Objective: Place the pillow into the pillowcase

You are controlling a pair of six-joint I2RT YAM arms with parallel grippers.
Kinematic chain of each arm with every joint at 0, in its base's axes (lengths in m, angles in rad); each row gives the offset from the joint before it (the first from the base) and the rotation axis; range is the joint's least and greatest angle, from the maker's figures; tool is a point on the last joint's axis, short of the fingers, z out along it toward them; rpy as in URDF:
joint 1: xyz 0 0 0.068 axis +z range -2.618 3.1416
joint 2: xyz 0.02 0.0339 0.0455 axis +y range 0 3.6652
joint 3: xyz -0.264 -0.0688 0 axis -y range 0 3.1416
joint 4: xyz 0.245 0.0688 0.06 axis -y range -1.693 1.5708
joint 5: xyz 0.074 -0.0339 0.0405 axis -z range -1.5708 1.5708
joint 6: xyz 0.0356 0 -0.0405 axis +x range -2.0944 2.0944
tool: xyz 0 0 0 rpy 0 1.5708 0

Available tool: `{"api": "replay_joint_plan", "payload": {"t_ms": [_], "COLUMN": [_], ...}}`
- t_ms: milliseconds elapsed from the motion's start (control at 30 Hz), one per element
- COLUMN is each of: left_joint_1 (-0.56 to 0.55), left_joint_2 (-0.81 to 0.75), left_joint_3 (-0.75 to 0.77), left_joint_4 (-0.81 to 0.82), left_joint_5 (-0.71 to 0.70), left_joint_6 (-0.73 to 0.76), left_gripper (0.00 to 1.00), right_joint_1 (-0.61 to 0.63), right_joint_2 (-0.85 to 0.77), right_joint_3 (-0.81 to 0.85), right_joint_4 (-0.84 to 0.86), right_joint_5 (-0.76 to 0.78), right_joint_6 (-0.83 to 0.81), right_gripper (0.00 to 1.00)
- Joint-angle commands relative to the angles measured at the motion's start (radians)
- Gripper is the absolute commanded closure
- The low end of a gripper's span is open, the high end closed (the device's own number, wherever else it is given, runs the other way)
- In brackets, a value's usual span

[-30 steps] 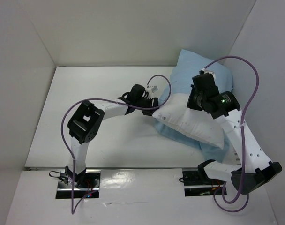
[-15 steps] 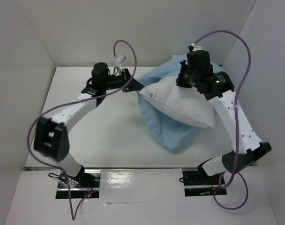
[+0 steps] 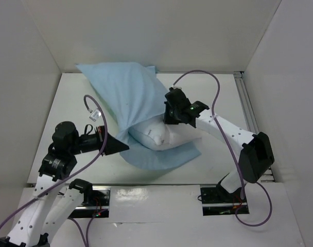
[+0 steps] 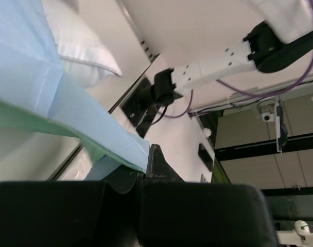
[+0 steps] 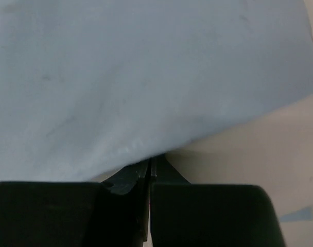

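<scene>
The robot's left gripper is holding the pillowcase and its right gripper the pillow, while the pillow (image 3: pixel 169 136) still sticks out, so the left gripper should next grip the pillowcase's upper edge (image 3: pixel 157 111) and the right gripper should take a new hold on the pillow.
The light blue pillowcase (image 3: pixel 123 87) is stretched from the far left corner down to the table's middle. The white pillow (image 3: pixel 159 135) lies in its lower part, one end showing. My left gripper (image 3: pixel 124 147) is shut on the pillowcase's near edge. In the left wrist view the gripper (image 4: pixel 148 162) pinches the blue cloth (image 4: pixel 28 67), its green inner face showing, with the pillow (image 4: pixel 76 43) behind. My right gripper (image 3: pixel 168 119) is shut on the pillow just under the cloth's edge. In the right wrist view the gripper (image 5: pixel 150 167) has its jaws closed at the edge of the pale blue cloth (image 5: pixel 146 77).
White walls (image 3: pixel 38 51) close in the table on the left, back and right. A metal rail (image 3: pixel 246 105) runs along the right side. The arm bases (image 3: pixel 218 198) stand at the near edge. The right arm (image 4: pixel 213 72) shows in the left wrist view.
Both grippers have moved left with the cloth, the left one also toward the near edge. The pillowcase has swung from the right side over to the far left, and the pillow has come to the middle.
</scene>
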Motion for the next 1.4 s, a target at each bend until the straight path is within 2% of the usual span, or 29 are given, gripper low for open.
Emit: {"api": "replay_joint_plan", "payload": {"t_ms": [0, 67, 100, 167, 200, 233, 333, 367, 400, 433, 467, 533, 600, 667, 700, 733, 767, 800, 833, 900, 933, 1000, 1067, 1100, 1267, 1333, 1367], "left_joint_1": [-0.01, -0.01, -0.01, -0.01, -0.01, -0.01, -0.031, -0.031, -0.04, -0.04, -0.04, -0.04, -0.04, -0.088, -0.112, -0.137, -0.186, -0.209, -0.232, -0.296, -0.315, -0.342, -0.362, -0.376, -0.385, -0.385, -0.385], "left_joint_2": [-0.071, -0.071, -0.06, -0.042, -0.033, -0.019, 0.025, 0.042, 0.058, 0.096, 0.123, 0.192, 0.309, 0.383, 0.457, 0.501, 0.544, 0.623, 0.66, 0.734, 0.806, 0.873, 0.95, 0.973, 1.098, 1.153, 1.162], "left_joint_3": [0.042, 0.084, 0.133, 0.189, 0.248, 0.276, 0.382, 0.404, 0.417, 0.428, 0.437, 0.457, 0.48, 0.513, 0.525, 0.575, 0.601, 0.627, 0.675, 0.72, 0.764, 0.809, 0.848, 0.858, 0.89, 0.902, 0.914], "left_joint_4": [-0.18, -0.289, -0.342, -0.505, -0.548, -0.614, -0.667, -0.679, -0.679, -0.67, -0.67, -0.639, -0.618, -0.553, -0.533, -0.533, -0.524, -0.524, -0.524, -0.515, -0.515, -0.524, -0.524, -0.524, -0.533, -0.542, -0.542], "left_joint_5": [-0.013, -0.06, -0.111, -0.18, -0.259, -0.293, -0.437, -0.462, -0.475, -0.507, -0.536, -0.57, -0.585, -0.657, -0.704, -0.785, -0.836, -0.878, -0.956, -1.036, -1.124, -1.174, -1.225, -1.24, -1.331, -1.386, -1.4], "left_joint_6": [0.077, 0.164, 0.196, 0.25, 0.293, 0.31, 0.354, 0.368, 0.385, 0.399, 0.399, 0.417, 0.428, 0.428, 0.437, 0.459, 0.459, 0.473, 0.494, 0.519, 0.534, 0.554, 0.575, 0.575, 0.588, 0.574, 0.574], "left_gripper": [1.0, 1.0, 0.85, 0.34, 0.03, 0.0, 0.0, 0.02, 0.18, 0.81, 1.0, 1.0, 1.0, 0.99, 0.66, 0.49, 0.36, 0.21, 0.17, 0.15, 0.13, 0.13, 0.13, 0.13, 0.13, 0.16, 0.21], "right_joint_1": [0.042, 0.072, 0.103, 0.126, 0.147, 0.148, 0.157, 0.157, 0.157, 0.169, 0.178, 0.189, 0.189, 0.163, 0.14, 0.084, 0.048, 0.016, -0.028, -0.041, -0.041, -0.032, -0.012, -0.012, -0.021, -0.021, -0.021], "right_joint_2": [-0.004, 0.02, 0.031, 0.068, 0.08, 0.102, 0.1, 0.09, 0.074, 0.032, 0.004, -0.059, -0.165, -0.276, -0.312, -0.344, -0.401, -0.427, -0.452, -0.515, -0.528, -0.538, -0.538, -0.538, -0.449, -0.415, -0.415], "right_joint_3": [0.117, 0.169, 0.188, 0.229, 0.238, 0.239, 0.219, 0.209, 0.2, 0.19, 0.189, 0.168, 0.139, 0.073, 0.043, 0.009, -0.066, -0.106, -0.151, -0.301, -0.35, -0.468, -0.524, -0.577, -0.614, -0.623, -0.624], "right_joint_4": [0.143, 0.132, 0.132, 0.145, 0.145, 0.124, 0.11, 0.11, 0.098, 0.075, 0.061, 0.032, -0.023, -0.051, -0.06, -0.06, -0.037, -0.019, 0.01, 0.153, 0.205, 0.336, 0.41, 0.5, 0.615, 0.661, 0.661], "right_joint_5": [0.093, 0.106, 0.106, 0.106, 0.106, 0.133, 0.117, 0.08, 0.068, 0.068, 0.095, 0.139, 0.22, 0.258, 0.237, 0.209, 0.111, 0.054, 0.001, -0.13, -0.158, -0.19, -0.199, -0.21, -0.287, -0.287, -0.287], "right_joint_6": [0.043, 0.031, 0.015, 0.004, -0.006, -0.006, -0.028, -0.028, -0.045, -0.045, -0.054, -0.036, -0.01, 0.044, 0.062, 0.098, 0.118, 0.141, 0.193, 0.256, 0.327, 0.397, 0.472, 0.493, 0.529, 0.529, 0.538], "right_gripper": [1.0, 1.0, 1.0, 1.0, 1.0, 1.0, 1.0, 0.89, 0.76, 0.42, 0.34, 0.28, 0.27, 0.27, 0.27, 0.27, 0.27, 0.21, 0.2, 0.2, 0.2, 0.2, 0.15, 0.15, 0.08, 0.04, 0.03]}}
